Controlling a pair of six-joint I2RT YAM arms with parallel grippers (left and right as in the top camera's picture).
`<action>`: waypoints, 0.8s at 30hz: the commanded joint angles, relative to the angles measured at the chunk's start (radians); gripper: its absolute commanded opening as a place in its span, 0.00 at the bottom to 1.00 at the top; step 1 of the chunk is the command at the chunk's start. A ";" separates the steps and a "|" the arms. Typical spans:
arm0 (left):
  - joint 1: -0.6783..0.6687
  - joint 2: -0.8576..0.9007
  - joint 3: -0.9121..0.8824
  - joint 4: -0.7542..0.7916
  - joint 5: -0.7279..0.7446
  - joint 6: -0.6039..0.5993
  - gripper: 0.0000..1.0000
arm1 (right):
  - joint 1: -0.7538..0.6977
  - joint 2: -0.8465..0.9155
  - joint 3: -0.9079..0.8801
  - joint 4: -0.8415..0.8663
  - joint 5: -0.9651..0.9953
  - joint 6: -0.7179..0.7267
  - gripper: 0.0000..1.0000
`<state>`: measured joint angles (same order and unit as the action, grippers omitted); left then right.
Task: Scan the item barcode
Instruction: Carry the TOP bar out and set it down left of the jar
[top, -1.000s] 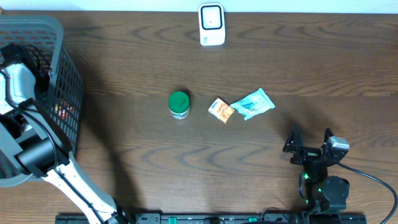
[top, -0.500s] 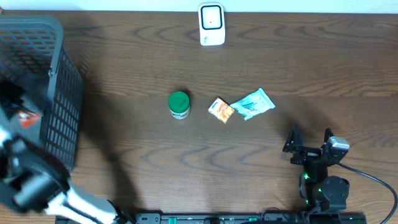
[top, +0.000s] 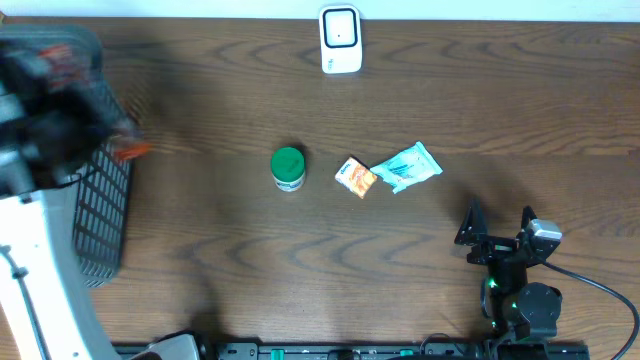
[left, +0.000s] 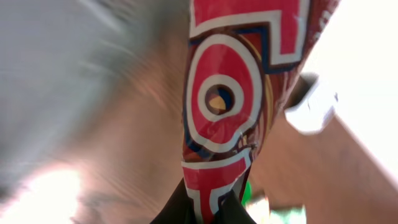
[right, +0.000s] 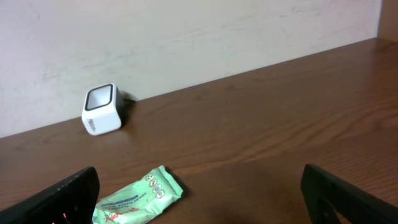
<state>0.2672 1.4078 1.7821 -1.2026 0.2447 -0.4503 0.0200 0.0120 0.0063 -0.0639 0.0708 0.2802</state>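
My left gripper is holding the red snack packet (top: 132, 149), and the wood (top: 253, 173) beside the green-lidded jar is open for it. It should keep going past the grey basket and let the packet go on that wood.
In the left wrist view a red snack packet (left: 230, 106) with white and blue lettering fills the frame, and my left gripper (left: 208, 208) is shut on its lower end. Overhead, that arm is a blur over the grey basket (top: 100, 215), with the packet (top: 133, 152) showing as a red-orange smear at the basket's right edge. The white barcode scanner (top: 340, 38) stands at the table's far edge, also visible from the right wrist camera (right: 102, 109). My right gripper (top: 497, 228) rests near the front right, open (right: 199, 186) and holding nothing.
A green-lidded jar (top: 288, 168), a small orange packet (top: 355, 177) and a mint-green packet (top: 406, 166) lie mid-table. The mint packet (right: 140, 199) sits just ahead of the right gripper's left finger. A pale wall rises behind the scanner.
The left gripper shut on the red packet inside the basket and has swung it up and to the right, to the basket's right edge. The right arm has not moved.
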 joint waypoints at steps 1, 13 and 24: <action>-0.186 0.029 -0.047 0.005 -0.210 -0.053 0.08 | 0.006 -0.005 -0.001 -0.004 -0.002 -0.008 0.99; -0.468 0.160 -0.348 0.231 -0.357 -0.241 0.07 | 0.006 -0.005 -0.001 -0.004 -0.002 -0.008 0.99; -0.555 0.364 -0.477 0.388 -0.333 -0.334 0.08 | 0.006 -0.005 -0.001 -0.004 -0.002 -0.008 0.99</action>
<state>-0.2729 1.7306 1.3003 -0.8318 -0.0811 -0.7418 0.0200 0.0120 0.0063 -0.0643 0.0704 0.2802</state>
